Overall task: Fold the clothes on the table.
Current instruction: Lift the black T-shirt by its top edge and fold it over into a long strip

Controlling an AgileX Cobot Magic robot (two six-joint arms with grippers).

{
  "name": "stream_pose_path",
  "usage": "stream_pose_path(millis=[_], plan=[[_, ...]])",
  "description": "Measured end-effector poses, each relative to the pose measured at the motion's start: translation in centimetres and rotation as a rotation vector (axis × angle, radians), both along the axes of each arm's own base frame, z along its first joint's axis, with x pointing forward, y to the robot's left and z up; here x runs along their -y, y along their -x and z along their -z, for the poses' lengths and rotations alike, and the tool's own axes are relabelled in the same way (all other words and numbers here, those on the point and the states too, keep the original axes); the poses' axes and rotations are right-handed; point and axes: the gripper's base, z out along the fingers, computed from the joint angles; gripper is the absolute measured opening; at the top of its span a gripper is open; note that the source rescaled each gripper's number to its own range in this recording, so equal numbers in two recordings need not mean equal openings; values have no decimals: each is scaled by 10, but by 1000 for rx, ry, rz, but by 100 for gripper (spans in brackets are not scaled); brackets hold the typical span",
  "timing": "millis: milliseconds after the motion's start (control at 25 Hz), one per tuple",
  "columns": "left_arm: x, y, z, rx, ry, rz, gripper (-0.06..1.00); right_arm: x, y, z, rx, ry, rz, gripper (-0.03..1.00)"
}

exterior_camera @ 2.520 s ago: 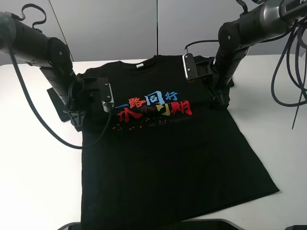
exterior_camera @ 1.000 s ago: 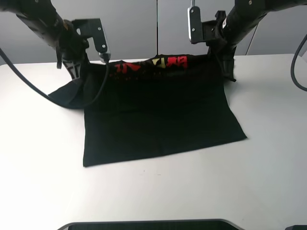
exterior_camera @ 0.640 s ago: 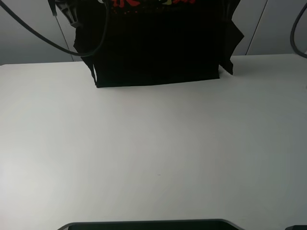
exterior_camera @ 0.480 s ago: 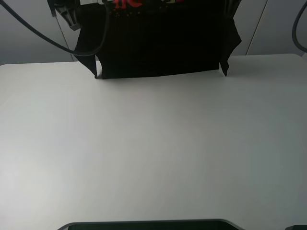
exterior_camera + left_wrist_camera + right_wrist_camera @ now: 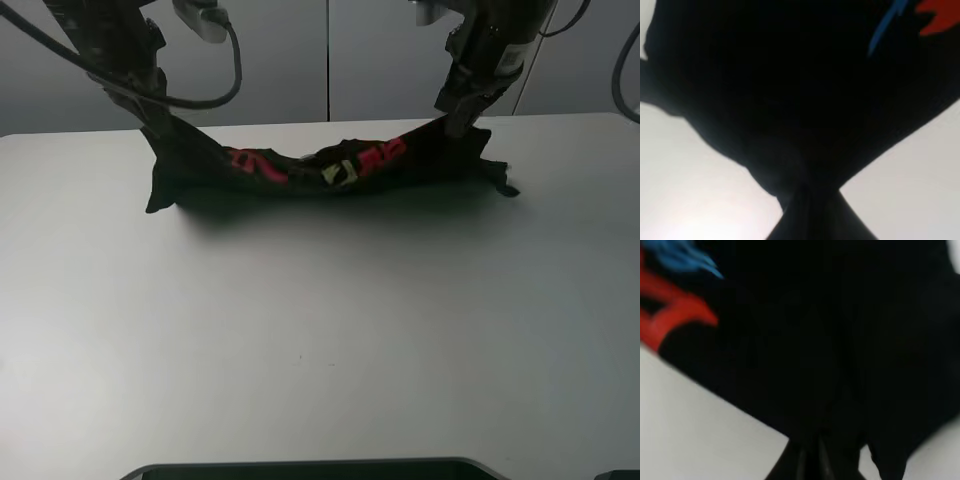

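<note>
The black T-shirt sags creased [image 5: 325,178] at the far edge of the table. My right gripper needs to pull the T-shirt's end toward the open tabletop [image 5: 460,240] and let it down before folding.
The black T-shirt [image 5: 300,182] hangs bunched in a sagging band above the far part of the white table [image 5: 320,330], with its red and yellow print [image 5: 350,168] creased on top. My left gripper [image 5: 155,122] is shut on the shirt's left end and holds it well above the table. My right gripper [image 5: 455,120] is shut on the right end. In the left wrist view black fabric [image 5: 790,100] fills the upper middle, with white table showing on both sides below, and runs into the closed fingertips [image 5: 807,212]. The right wrist view shows the same fabric [image 5: 815,340] pinched at the fingertips [image 5: 812,457].
Grey wall panels [image 5: 330,60] stand right behind the table's far edge. Black cables [image 5: 215,70] hang from both arms. A dark rounded object [image 5: 300,470] sits at the table's front edge. Bare white tabletop stretches in front of the shirt.
The shirt lay flat, then both grippers lifted it by its upper part until it hung high. Now they have come down and the shirt is lowered, sagging between them above the far tabletop.
</note>
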Motion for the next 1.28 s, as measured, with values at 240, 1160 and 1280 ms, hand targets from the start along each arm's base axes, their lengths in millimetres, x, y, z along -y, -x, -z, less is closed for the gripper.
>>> stream_pose_path(millis=[240, 1160, 1280], plan=[[-2, 19, 51, -198, -24, -10, 0, 11, 42, 58, -236, 50, 3, 0], [-11, 1, 138, 67, -134, 96, 0, 15, 15, 91, 300, 46, -113, 0], [-8, -9, 136, 185, -107, 103, 0, 14, 7, 88, 400, 43, -142, 0]])
